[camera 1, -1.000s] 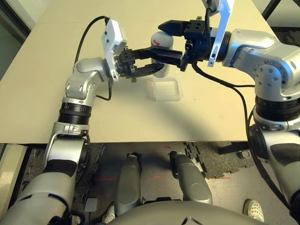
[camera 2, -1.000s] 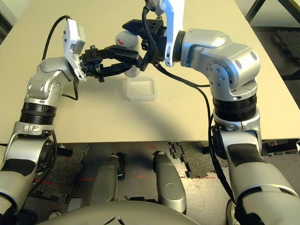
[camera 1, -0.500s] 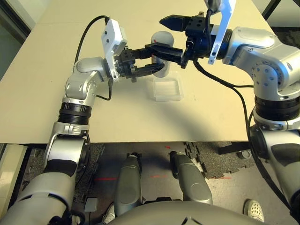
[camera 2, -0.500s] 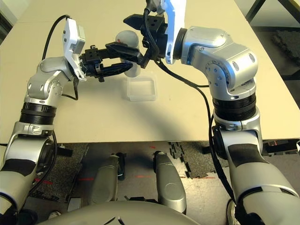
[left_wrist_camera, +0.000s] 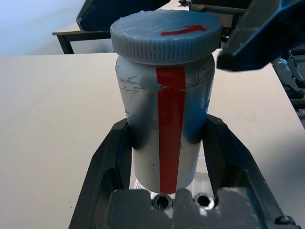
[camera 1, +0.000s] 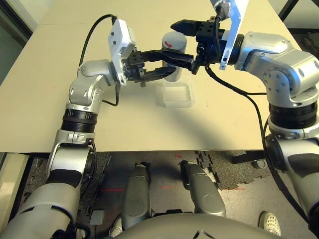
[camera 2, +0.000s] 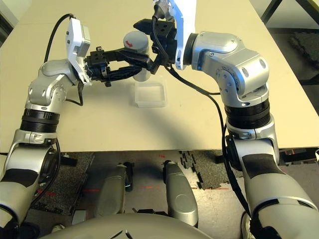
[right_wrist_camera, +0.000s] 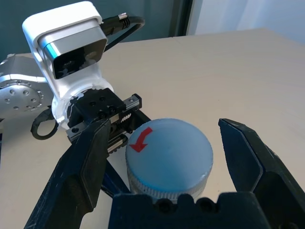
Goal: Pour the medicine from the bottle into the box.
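Observation:
The grey cap (camera 1: 174, 40) will come off the bottle in one piece when I lift it, because the ridged rim (right_wrist_camera: 167, 194) goes all the way around in an unbroken ring.
The bottle (left_wrist_camera: 164, 119), silvery-white with a red stripe, is held upright in the air above the box (camera 1: 178, 94), a clear shallow box lying on the table. My left gripper (camera 1: 167, 64) is shut on the bottle's body, one finger (left_wrist_camera: 112, 162) on each side. The grey cap (right_wrist_camera: 169, 160) with its red arrow is on the bottle. My right gripper (camera 1: 177, 42) is open and straddles the cap from the right, and its fingers (right_wrist_camera: 81, 176) stand clear of the cap's rim. The medicine is hidden.
The beige table (camera 1: 50, 74) stretches wide to the left and behind the bottle. Its near edge runs just below the box, with floor mats beneath. A black cable (camera 1: 92, 32) loops from my left wrist camera (right_wrist_camera: 66, 43).
My right gripper has come down a little and shifted sideways around the cap, still open. The left gripper and the bottle have stayed put.

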Robot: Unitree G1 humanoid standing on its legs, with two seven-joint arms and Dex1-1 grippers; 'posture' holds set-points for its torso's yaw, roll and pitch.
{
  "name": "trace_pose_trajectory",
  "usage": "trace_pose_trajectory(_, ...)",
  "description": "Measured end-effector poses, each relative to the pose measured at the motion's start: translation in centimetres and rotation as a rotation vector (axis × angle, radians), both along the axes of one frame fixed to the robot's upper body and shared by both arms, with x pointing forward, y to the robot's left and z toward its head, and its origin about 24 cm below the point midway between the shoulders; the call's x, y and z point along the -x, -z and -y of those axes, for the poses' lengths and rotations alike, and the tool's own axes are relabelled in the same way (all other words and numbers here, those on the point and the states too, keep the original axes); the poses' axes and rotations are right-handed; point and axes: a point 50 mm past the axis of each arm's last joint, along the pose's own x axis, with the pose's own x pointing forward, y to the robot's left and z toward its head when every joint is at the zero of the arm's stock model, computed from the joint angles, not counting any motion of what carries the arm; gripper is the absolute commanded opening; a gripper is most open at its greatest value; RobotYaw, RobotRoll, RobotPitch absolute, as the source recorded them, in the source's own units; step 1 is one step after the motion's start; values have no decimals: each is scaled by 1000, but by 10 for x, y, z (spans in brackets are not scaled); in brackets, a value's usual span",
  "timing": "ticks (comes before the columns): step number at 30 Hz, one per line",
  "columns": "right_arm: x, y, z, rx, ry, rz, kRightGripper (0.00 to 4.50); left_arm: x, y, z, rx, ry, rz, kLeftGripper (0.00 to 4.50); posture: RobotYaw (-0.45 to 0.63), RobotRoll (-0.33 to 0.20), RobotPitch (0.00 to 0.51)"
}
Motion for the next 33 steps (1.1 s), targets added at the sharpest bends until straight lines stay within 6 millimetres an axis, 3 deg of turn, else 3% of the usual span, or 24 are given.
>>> trace_pose_trajectory(7,0,-1,0,-4,1,19,4500,0,0,0,0,0,-3,2308,-38,0,210)
trace_pose_trajectory(9,0,-1,0,-4,-2,19,4253,0,0,0,0,-1,-4,2308,-38,0,209)
trace_pose_trajectory(14,0,-1,0,-1,-7,19,2612,0,0,0,0,-1,-5,2308,-39,0,208)
trace_pose_trajectory(26,-4,-4,-5,-61,10,-9,2572,-1,-1,-3,10,-22,7,2308,-39,0,201)
trace_pose_trajectory(28,-8,-12,-8,-124,23,-21,2572,-1,-4,-5,13,-41,28,2308,-40,0,198)
trace_pose_trajectory(33,-18,-51,12,-323,185,47,2572,-8,7,-6,-17,-80,19,2308,-38,0,193)
